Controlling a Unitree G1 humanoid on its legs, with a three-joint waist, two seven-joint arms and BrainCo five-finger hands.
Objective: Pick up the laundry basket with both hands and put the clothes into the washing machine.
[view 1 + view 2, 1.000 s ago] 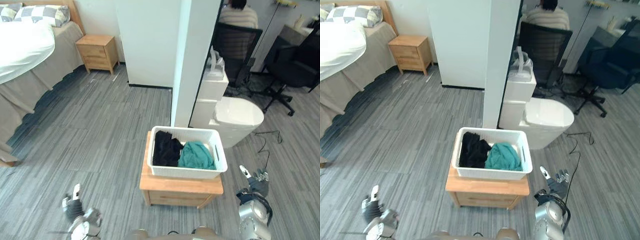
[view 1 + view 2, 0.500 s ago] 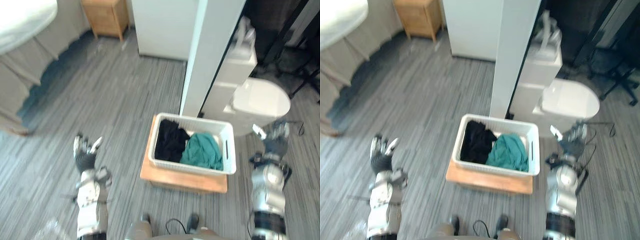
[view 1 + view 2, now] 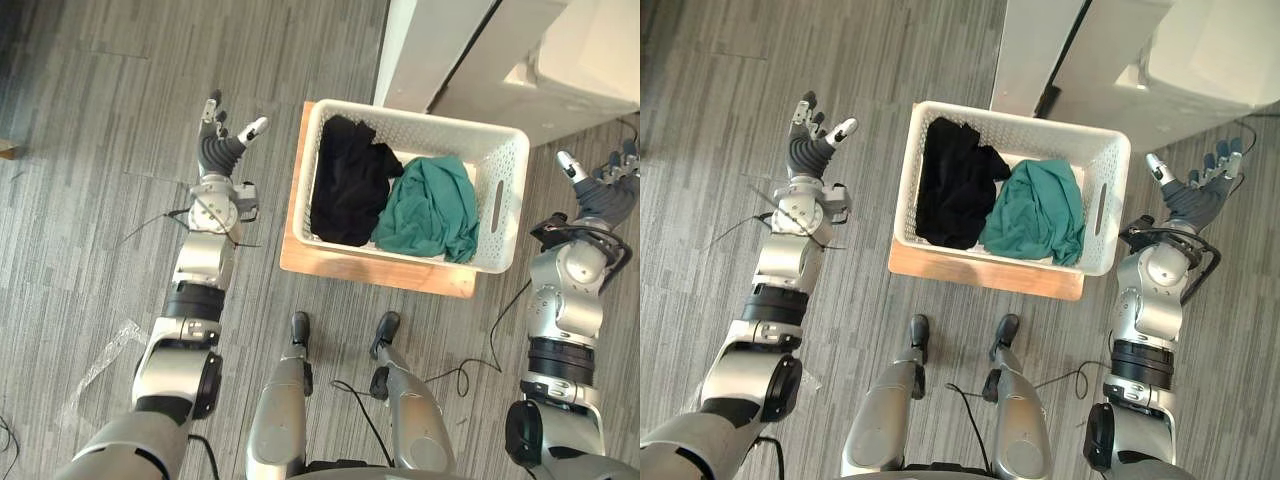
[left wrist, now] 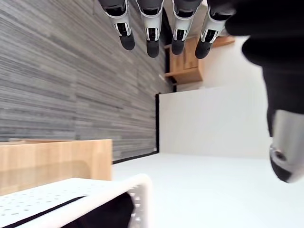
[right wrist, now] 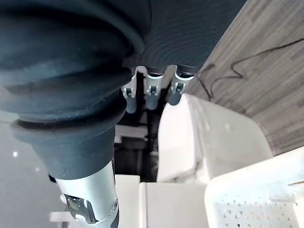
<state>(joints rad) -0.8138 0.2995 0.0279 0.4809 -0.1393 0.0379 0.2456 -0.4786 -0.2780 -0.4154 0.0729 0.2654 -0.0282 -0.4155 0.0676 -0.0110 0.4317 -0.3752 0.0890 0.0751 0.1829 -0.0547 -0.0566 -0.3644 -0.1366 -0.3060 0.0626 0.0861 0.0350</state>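
I expect the black and teal garments [image 3: 412, 207] to stay in their places when I carry the laundry basket, because both lie slumped low inside the high walls [image 3: 502, 188].
A white perforated laundry basket [image 3: 505, 170] sits on a low wooden stand [image 3: 300, 262]. Inside lie a black garment [image 3: 345, 180] on the left and a teal garment [image 3: 432, 208] on the right. My left hand [image 3: 219, 140] is raised to the left of the basket, apart from it, fingers straight and spread. On the other side, my right hand [image 3: 604, 184] hovers beside the basket's slotted end, also open and clear of it. The basket's rim [image 4: 137, 183] shows in the left wrist view, and its corner [image 5: 256, 190] in the right wrist view.
A white pillar [image 3: 425, 45] and a white rounded appliance [image 3: 580, 50] stand just behind the basket. Grey striped flooring surrounds the stand. A clear plastic scrap [image 3: 100, 365] lies on the floor at lower left. A wooden nightstand [image 4: 185, 57] shows in the left wrist view.
The camera has tilted down, so the scene shifted up. Both arms have risen and reached forward, bringing each hand level with the basket's sides.
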